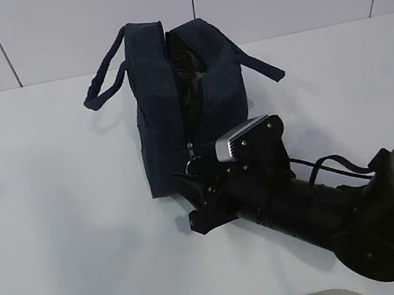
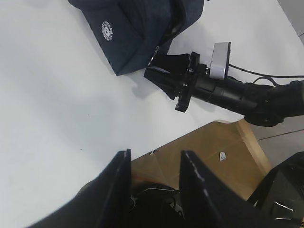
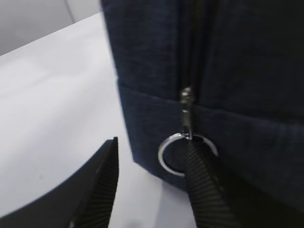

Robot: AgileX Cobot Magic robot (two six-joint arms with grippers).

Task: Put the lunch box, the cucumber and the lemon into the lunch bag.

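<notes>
The ring pull's side (image 3: 210, 143) is overlapped by one finger of my right gripper. I need to move back and get the whole ring (image 3: 175, 156) between my open fingers before I grip.
The dark navy lunch bag (image 1: 164, 115) stands on the white table, its top gaping; what is inside is too dim to tell. The lunch box, the cucumber and the lemon are out of view. My right gripper (image 1: 192, 183) is at the bag's near end, open. In the right wrist view (image 3: 153, 141) one finger (image 3: 204, 190) overlaps the metal ring pull (image 3: 160, 156) that hangs from the zipper slider (image 3: 186, 97); whether it passes through the ring I cannot tell. My left gripper (image 2: 156, 153) hangs open and empty over the table's front edge, far from the bag (image 2: 133, 33).
The bag's two looped handles (image 1: 102, 84) (image 1: 263, 67) stick out left and right above the table (image 1: 57, 218). A panelled wall stands right behind it. Past the table's front edge lie a wooden board (image 2: 213, 152) and dark equipment.
</notes>
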